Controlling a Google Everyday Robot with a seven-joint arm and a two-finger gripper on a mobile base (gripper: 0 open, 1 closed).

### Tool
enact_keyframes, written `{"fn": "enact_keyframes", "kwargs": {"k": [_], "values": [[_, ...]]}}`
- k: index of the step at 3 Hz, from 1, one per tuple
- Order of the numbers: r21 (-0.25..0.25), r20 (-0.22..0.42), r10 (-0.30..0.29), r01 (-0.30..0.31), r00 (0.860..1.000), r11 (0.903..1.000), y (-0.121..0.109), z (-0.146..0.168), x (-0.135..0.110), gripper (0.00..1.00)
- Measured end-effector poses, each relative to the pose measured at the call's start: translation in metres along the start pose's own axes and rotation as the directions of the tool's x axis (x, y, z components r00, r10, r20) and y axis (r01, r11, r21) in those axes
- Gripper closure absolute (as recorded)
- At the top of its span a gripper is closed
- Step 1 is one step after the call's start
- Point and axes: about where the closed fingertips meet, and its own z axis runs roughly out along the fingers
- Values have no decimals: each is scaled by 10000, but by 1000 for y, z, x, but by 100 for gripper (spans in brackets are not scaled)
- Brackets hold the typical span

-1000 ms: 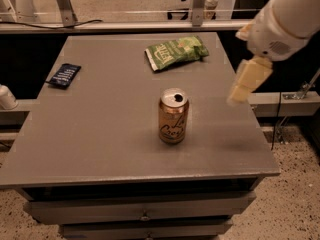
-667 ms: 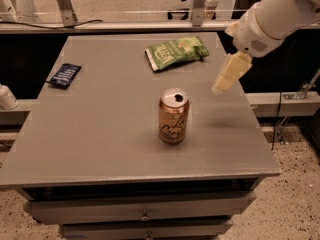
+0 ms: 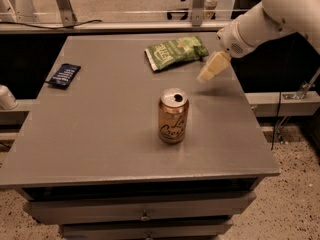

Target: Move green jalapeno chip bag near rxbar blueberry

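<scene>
I expect the far end of the green jalapeno chip bag [image 3: 175,52] to slope down when I lift the bag, because it lies long with one end [image 3: 199,48] toward my gripper.
The green jalapeno chip bag [image 3: 175,52] lies flat at the back of the grey table [image 3: 100,134], right of centre. The rxbar blueberry [image 3: 64,75], a small dark navy wrapper, lies near the table's left edge. My gripper [image 3: 206,74] hangs over the right part of the table, just right of and slightly in front of the bag, apart from it. It holds nothing that shows.
A tan-gold drink can [image 3: 173,116] stands upright near the table's middle, in front of the bag. A metal rail [image 3: 125,26] runs behind the table. Drawers [image 3: 145,215] sit under the tabletop. The floor drops off to the right.
My arm has swung left and toward the back, bringing the gripper from the table's right edge to just beside the chip bag. The bag, can and bar have not moved.
</scene>
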Motion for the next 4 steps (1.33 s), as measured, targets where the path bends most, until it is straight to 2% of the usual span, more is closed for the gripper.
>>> {"fn": "enact_keyframes", "kwargs": {"k": [1,2,3,4], "values": [[174,653,690,-703,9955,9974,-29,35,-7,0],[358,1412,1486,-1550,9788,9873,-58,53,-13,18],[291,2046,2362,-2471,9499,9686,-72,63,-19,43],[148,2413,2956,-3081,9243,9512,-75,59,-21,65]]}}
